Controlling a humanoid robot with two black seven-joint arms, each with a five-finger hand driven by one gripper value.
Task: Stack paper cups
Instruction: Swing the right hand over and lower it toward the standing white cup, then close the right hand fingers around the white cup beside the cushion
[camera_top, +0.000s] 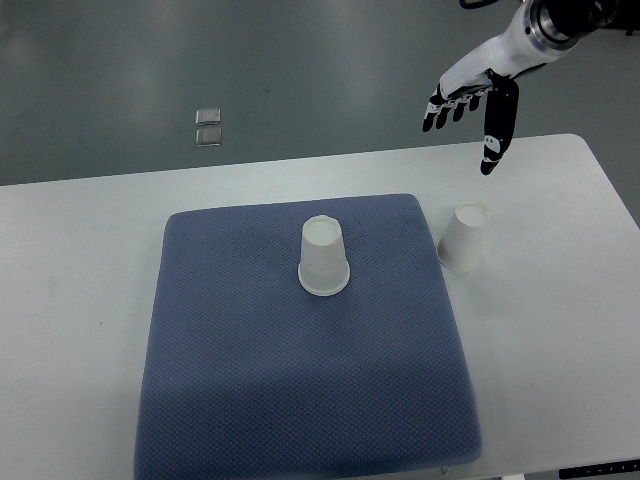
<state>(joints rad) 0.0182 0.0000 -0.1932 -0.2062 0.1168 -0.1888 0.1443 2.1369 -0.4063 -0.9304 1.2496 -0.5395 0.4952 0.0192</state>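
Observation:
The cup on the mat (323, 255) gets narrower toward the top, so the cup (464, 237) beside the mat should slide down almost all the way when I lower it over the other.
Two white paper cups stand upside down. One cup (324, 257) sits near the middle of the blue mat (300, 380). The other cup (464, 237) rests on the white table just off the mat's right edge. My right hand (470, 115) hangs in the air above the table's far edge, up and slightly right of the second cup, well apart from it. Its fingers are spread, thumb pointing down, holding nothing. The left arm does not show.
The white table (560, 330) runs to the right and left of the mat. Beyond its far edge lies grey floor with two small clear square markers (208, 127).

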